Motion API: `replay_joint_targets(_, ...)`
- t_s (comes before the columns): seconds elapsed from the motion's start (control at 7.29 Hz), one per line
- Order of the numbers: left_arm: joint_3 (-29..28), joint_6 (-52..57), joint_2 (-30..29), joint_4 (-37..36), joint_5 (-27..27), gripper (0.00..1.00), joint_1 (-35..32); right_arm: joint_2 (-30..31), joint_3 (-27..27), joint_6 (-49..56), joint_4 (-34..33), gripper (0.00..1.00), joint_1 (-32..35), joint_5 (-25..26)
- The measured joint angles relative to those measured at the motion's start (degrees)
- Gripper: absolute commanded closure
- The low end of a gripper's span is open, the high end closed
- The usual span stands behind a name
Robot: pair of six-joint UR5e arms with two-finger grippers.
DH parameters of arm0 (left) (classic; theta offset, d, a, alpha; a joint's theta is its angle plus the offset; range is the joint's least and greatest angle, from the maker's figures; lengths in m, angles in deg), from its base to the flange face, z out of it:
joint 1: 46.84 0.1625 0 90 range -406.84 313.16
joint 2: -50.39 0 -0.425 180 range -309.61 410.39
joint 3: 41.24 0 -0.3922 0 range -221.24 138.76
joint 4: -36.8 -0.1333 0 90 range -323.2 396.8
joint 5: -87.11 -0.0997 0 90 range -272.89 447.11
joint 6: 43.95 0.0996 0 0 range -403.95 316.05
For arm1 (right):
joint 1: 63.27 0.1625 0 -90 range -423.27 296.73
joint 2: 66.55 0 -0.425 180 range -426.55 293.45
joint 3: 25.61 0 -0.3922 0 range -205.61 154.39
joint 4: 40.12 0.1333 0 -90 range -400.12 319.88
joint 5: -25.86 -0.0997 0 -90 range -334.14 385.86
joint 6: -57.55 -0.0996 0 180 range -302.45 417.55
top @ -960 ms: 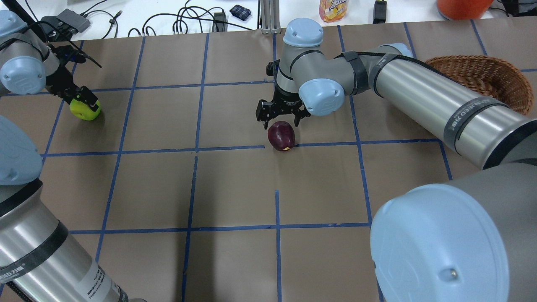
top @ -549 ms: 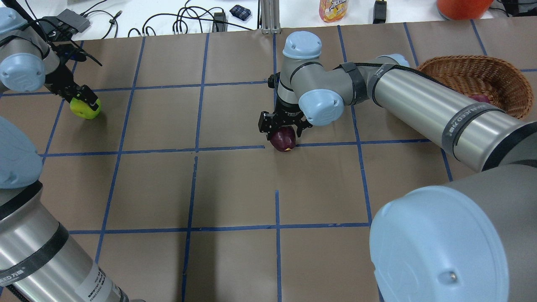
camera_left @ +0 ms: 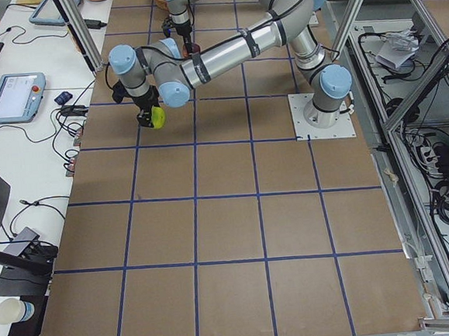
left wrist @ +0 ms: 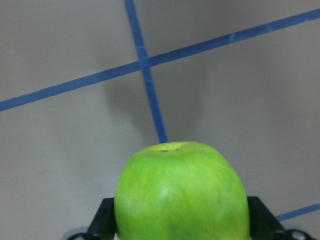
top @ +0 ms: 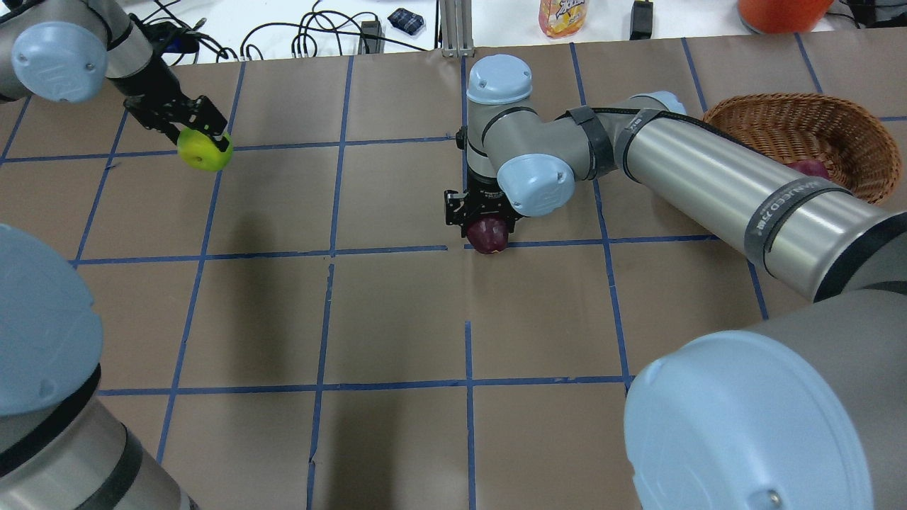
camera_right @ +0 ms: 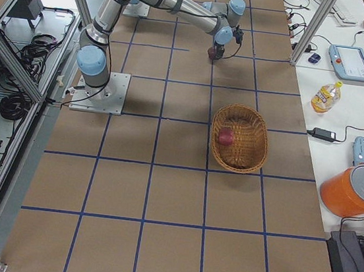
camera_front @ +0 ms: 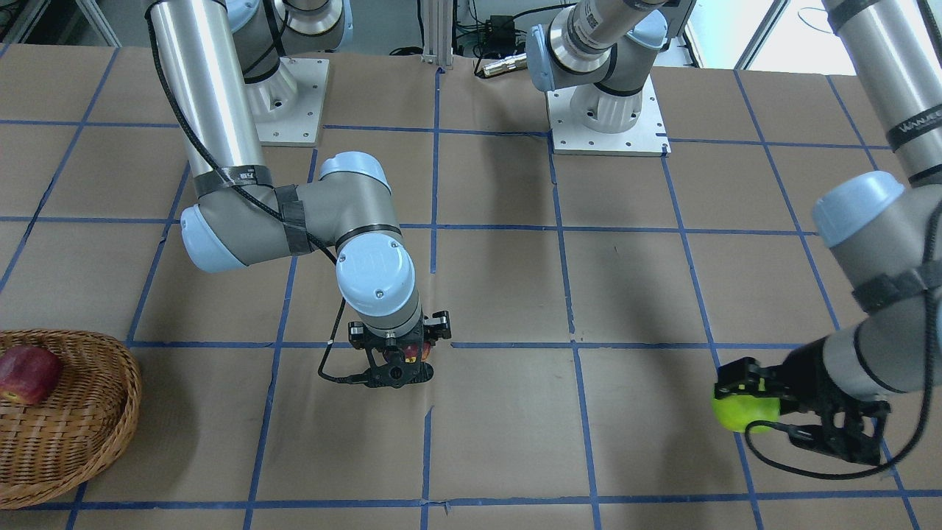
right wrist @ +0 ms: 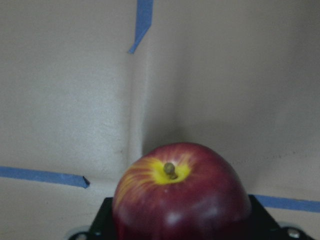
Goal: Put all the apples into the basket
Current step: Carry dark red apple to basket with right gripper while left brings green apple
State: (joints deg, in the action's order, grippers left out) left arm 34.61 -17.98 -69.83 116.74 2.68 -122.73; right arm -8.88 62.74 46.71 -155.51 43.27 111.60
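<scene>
Next, my left gripper puts the green apple down near the middle so that my right gripper can take it, because the wicker basket is too far away for my left gripper to reach.
My left gripper (top: 203,144) is shut on the bright green apple (top: 205,153) and holds it above the table at the far left; the apple also shows in the front view (camera_front: 742,412) and fills the left wrist view (left wrist: 180,192). My right gripper (top: 486,225) is shut on the red apple with a yellow patch (top: 488,238) at table level near the middle; the right wrist view shows it (right wrist: 180,192) between the fingers. The wicker basket (top: 847,124) stands at the far right and holds a dark red apple (top: 809,168), which also shows in the front view (camera_front: 28,374).
My right arm's long silver link (top: 716,177) runs across the front of the basket. A juice bottle (top: 563,15), an orange bucket (top: 783,13) and cables (top: 312,35) lie beyond the table's far edge. The arm bases (camera_front: 607,118) stand on the robot's side.
My left gripper has lifted the green apple and carried it up and to the right. My right gripper has come down over the red apple and closed on it.
</scene>
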Motion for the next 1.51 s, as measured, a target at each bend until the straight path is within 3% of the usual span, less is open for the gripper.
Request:
replay_joint_targets(0.27, 3.5, -14.0, 2.7, -0.5, 2.3, 0.80, -9.1, 5.3, -0.2, 0.4, 4.0, 1.00, -5.6, 2.2)
replay_joint_targets(0.69, 7.5, -32.5, 1.2, -11.3, 2.7, 0.80, -22.4, 12.7, -1.0, 13.4, 9.5, 1.00, -28.0, 4.3)
replay_joint_targets(0.82, 8.2, -37.8, 0.3, -14.3, 2.7, 0.74, -27.0, 13.0, -2.5, 20.1, 9.7, 1.00, -34.2, 5.0)
replay_joint_targets(1.1, 8.9, -44.8, -2.0, -17.7, 2.3, 0.04, -32.5, 10.1, -5.3, 26.5, 8.3, 1.00, -42.0, 6.3)
replay_joint_targets(1.37, 10.1, -50.5, -3.7, -21.9, 1.9, 0.00, -34.4, 4.2, -6.5, 29.1, 1.7, 1.00, -46.5, 6.9)
replay_joint_targets(1.51, 10.3, -52.2, -3.3, -23.4, 1.9, 0.00, -34.5, 1.7, -6.6, 29.5, -1.3, 0.75, -47.4, 7.0)
